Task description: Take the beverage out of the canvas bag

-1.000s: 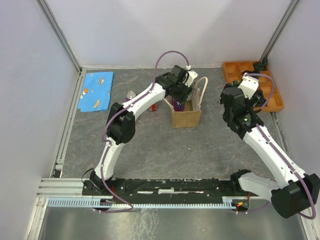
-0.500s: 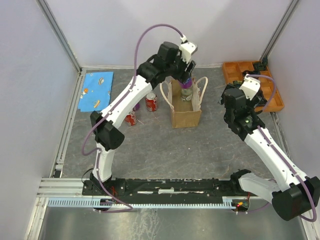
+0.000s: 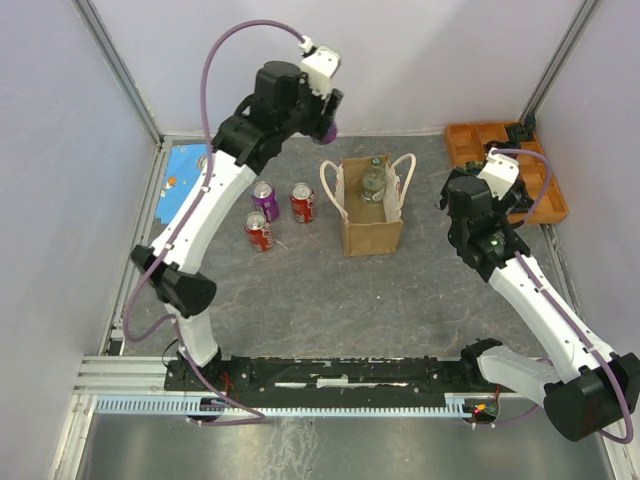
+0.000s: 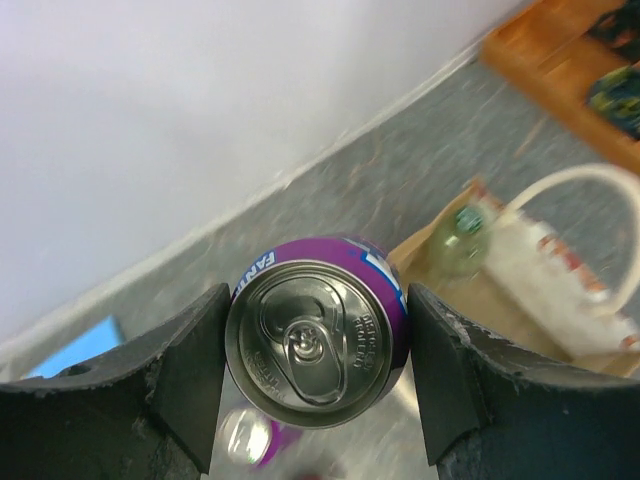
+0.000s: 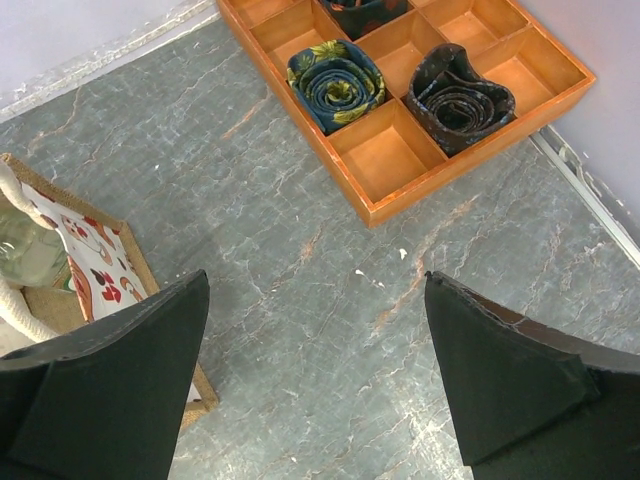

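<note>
My left gripper should keep going to the open spot (image 3: 294, 236) by the red cans and let go there, as the gripped purple can (image 3: 330, 133) is clear of the canvas bag.
The tan canvas bag (image 3: 371, 210) with cream loop handles stands upright mid-table; a green glass bottle (image 3: 374, 181) stands inside it. My left gripper (image 3: 326, 125) is raised high, up and left of the bag, shut on a purple soda can (image 4: 318, 343) seen from its silver top. The bag (image 4: 520, 270) and bottle (image 4: 458, 238) lie right of the can in the left wrist view. My right gripper (image 5: 315, 385) is open and empty over bare table, right of the bag (image 5: 85, 275).
A purple can (image 3: 264, 199) and two red cans (image 3: 302, 202) (image 3: 258, 232) stand left of the bag. A blue cloth (image 3: 193, 180) lies far left. An orange compartment tray (image 3: 505, 170) holding rolled ties (image 5: 336, 81) sits at the back right. Walls enclose the table.
My left gripper has lifted the purple can out of the bag and carried it up and to the left. The right arm has stayed still.
</note>
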Available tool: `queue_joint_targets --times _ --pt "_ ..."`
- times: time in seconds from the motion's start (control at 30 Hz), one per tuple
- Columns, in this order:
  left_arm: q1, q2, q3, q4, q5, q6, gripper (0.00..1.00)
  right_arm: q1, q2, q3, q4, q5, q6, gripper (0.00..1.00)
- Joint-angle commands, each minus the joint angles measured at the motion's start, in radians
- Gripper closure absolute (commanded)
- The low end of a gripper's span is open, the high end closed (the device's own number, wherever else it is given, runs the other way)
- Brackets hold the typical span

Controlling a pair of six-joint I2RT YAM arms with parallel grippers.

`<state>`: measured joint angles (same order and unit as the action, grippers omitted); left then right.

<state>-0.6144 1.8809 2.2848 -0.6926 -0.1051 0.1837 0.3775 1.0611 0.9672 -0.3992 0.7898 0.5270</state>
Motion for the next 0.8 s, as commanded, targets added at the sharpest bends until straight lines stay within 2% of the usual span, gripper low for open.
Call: queue_joint_targets --times 0.0,0.2,0.43,0.77 --pt "0.064 -0.216 -0.186 0.131 -0.094 0.023 0.97 -0.004 -0.004 0.012 0.035 -0.02 0.008 0.04" --pt "0.097 -0.383 -0.454 0.175 -0.116 -0.022 0.97 -0.004 0.027 0.031 0.048 -0.053 0.008 0.05" --pt "0.097 -0.475 -0.761 0.253 -0.028 -0.126 0.97 -0.005 0.049 0.053 0.056 -0.08 0.01 0.06" --pt "0.056 -0.432 -0.957 0.364 -0.013 -0.169 0.97 -0.004 0.018 0.029 0.052 -0.044 -0.002 0.06"
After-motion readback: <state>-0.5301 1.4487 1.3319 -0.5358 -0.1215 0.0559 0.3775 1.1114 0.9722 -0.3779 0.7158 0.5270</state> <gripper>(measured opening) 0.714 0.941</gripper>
